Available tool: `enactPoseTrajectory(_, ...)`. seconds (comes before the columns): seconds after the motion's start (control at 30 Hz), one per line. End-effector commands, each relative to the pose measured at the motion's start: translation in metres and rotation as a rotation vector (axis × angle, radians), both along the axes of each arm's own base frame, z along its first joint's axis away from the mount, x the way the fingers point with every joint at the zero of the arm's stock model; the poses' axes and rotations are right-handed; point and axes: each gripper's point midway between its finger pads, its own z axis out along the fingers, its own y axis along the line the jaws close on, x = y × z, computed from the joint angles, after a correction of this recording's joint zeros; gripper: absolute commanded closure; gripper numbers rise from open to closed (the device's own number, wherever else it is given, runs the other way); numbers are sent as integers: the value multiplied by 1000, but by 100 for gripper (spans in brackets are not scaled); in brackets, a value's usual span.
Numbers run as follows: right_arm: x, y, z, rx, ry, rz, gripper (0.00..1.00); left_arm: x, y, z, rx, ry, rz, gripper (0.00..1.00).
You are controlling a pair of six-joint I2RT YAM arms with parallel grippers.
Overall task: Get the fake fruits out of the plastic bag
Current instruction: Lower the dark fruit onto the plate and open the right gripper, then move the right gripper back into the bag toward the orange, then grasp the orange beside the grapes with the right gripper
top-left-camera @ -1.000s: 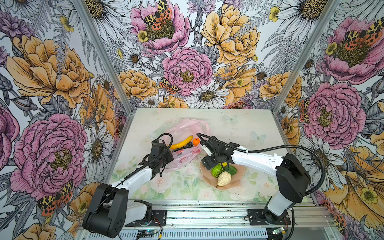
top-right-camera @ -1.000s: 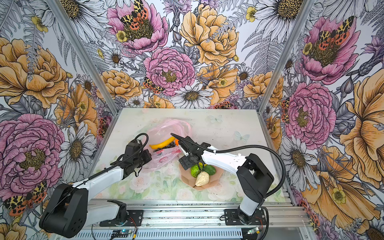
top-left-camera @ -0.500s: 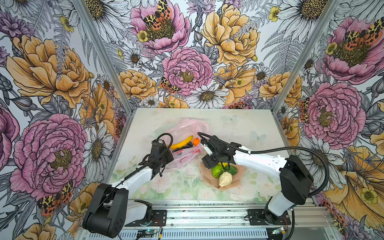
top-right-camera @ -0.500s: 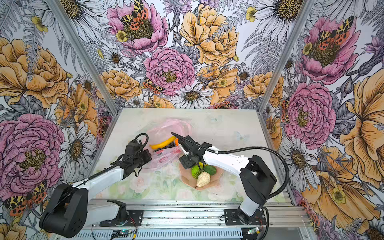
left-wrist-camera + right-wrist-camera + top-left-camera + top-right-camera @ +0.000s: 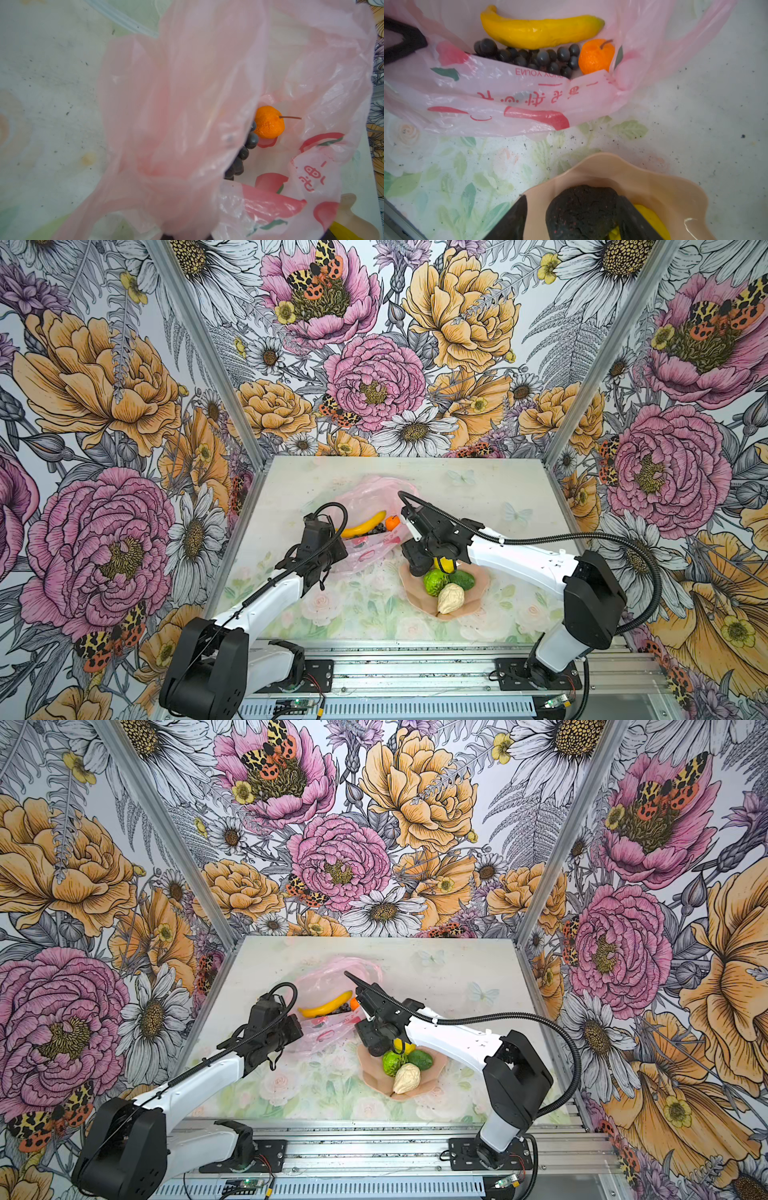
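The bag's near rim (image 5: 544, 74) stretches tight past the tangerine (image 5: 596, 56). My left gripper should ease toward the tangerine and loosen the bag's opening before my right gripper reaches in.
The pale pink plastic bag (image 5: 362, 492) lies mid-table with its mouth open. Inside it are a yellow banana (image 5: 539, 31), a dark grape bunch (image 5: 529, 56) and an orange tangerine (image 5: 596, 55). My left gripper (image 5: 180, 236) is shut on the bag's bunched film at its near edge. My right gripper (image 5: 571, 201) hangs low over the peach plate (image 5: 654, 187), open. A blackish avocado-like piece (image 5: 583, 209) sits between its fingers; one finger touches it, the other stands apart. On the plate also lie a lemon (image 5: 444, 565), a lime-green fruit (image 5: 434, 581), a dark green piece (image 5: 462, 580) and a cream pear (image 5: 450, 599).
Floral walls close in the table on three sides in both top views. The plate (image 5: 436, 1073) lies just in front of and to the right of the bag (image 5: 332, 977). A metal rail (image 5: 395, 659) runs along the table's front edge.
My right arm has shifted a little over the plate and its jaws have opened. The left arm and the bag have moved a little.
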Motion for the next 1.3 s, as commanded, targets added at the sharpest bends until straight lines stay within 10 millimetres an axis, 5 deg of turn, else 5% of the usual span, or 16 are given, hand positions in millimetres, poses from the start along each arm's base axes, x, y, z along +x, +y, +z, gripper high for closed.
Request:
enactPoseTrajectory(0.0,19,27,37,138,-58,-70,34,3,15,26,84,-64,37,100)
enactPoseTrajectory(0.13,41,43,39,170,-64,-142,37,0,20,39,151,-94,53,100)
enactPoseTrajectory(0.37,73,62,21,173,-56,-220,40,-4,-25,16,160,-33,-94,100)
enactPoseTrajectory(0.57,101,51,-9,160,-2,-287,41,-4,-39,-3,167,20,-151,100)
enactPoseTrajectory(0.97,140,42,-30,159,20,-322,44,-6,-48,-13,177,49,-192,100)
enactPoseTrajectory(1.27,150,50,-40,158,30,-299,51,-8,-47,-18,176,60,-185,100)
